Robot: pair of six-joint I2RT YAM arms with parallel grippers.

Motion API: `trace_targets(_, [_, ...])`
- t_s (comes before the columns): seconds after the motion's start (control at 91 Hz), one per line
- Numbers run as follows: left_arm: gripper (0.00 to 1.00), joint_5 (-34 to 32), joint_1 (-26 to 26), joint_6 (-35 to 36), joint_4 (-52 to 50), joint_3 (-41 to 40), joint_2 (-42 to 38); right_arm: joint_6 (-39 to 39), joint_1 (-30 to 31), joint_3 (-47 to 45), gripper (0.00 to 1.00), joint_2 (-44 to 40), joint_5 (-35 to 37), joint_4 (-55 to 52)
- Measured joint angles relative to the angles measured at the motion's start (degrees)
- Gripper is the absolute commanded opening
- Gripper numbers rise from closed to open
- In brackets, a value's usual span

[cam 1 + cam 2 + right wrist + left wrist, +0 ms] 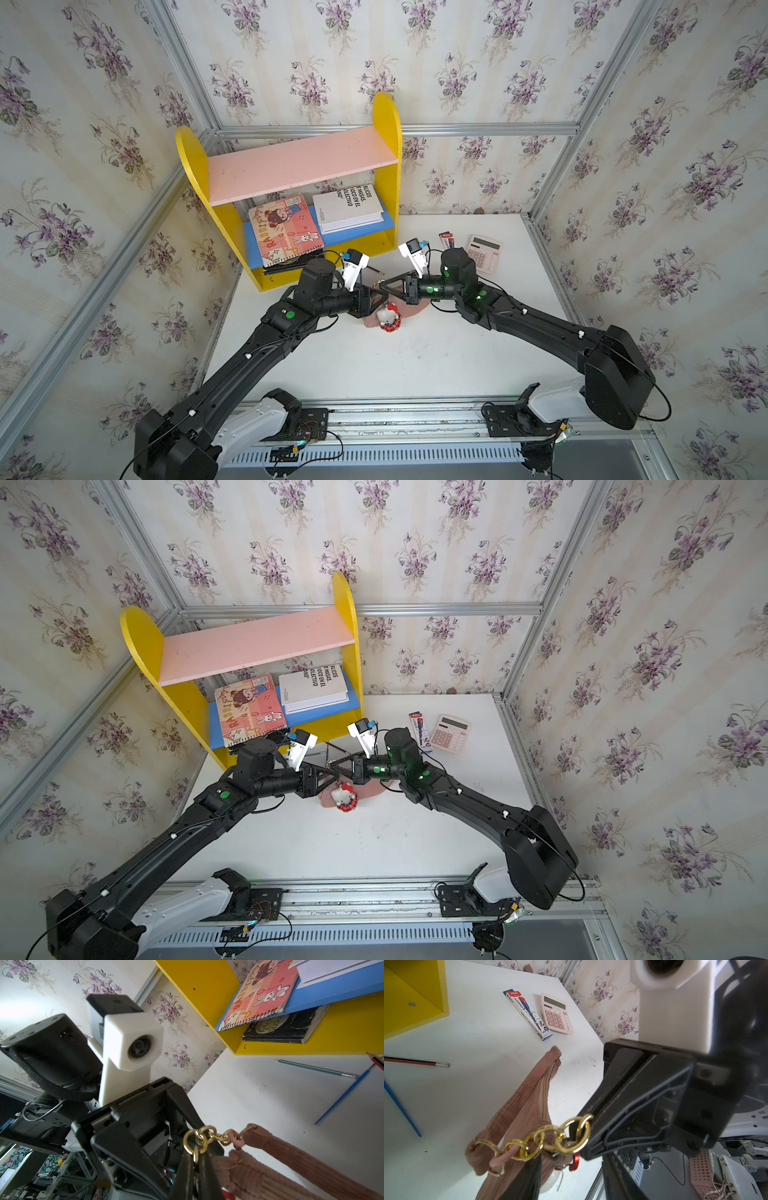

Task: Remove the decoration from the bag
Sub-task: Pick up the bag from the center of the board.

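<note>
I should take over the gold ring [564, 1145] with my left gripper and free my right gripper for the clasp [575, 1162], because my right gripper is holding the ring above the red clasp.
The dusty-pink bag [413, 311] [370, 789] lies on the white table under both grippers, one end lifted by its gold chain [542, 1140] [216, 1136]. My right gripper [196, 1159] [381, 286] is shut on a gold ring at the chain's end. The decoration [389, 319] [345, 799], a white cat plush with a red bow and plaid outfit, hangs just below against the bag. Its red clasp [576, 1162] sits by the gold rings. My left gripper [571, 1167] [386, 296] faces the right one tip to tip. Its fingers stand apart around the clasp without gripping it.
A yellow shelf [291, 199] with books stands at the back left, close behind the left arm. A pink calculator [484, 253] and a pencil box [446, 239] lie behind the right arm. Loose pencils [415, 1061] lie on the table in front of the shelf.
</note>
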Motion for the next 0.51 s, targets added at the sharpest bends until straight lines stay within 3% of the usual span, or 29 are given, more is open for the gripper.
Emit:
trace_targets(0.22, [0.29, 3.2, 0.2, -1.4, 1.5, -1.2, 1.6, -0.8, -0.2, 1.3, 0.01, 0.6, -1.2, -3.2])
trace_targets(0.505, [0.16, 2.7, 0.2, -2.1, 0.3, -0.5, 3.3, -1.5, -0.3, 0.9, 0.05, 0.5, -1.5, -4.1])
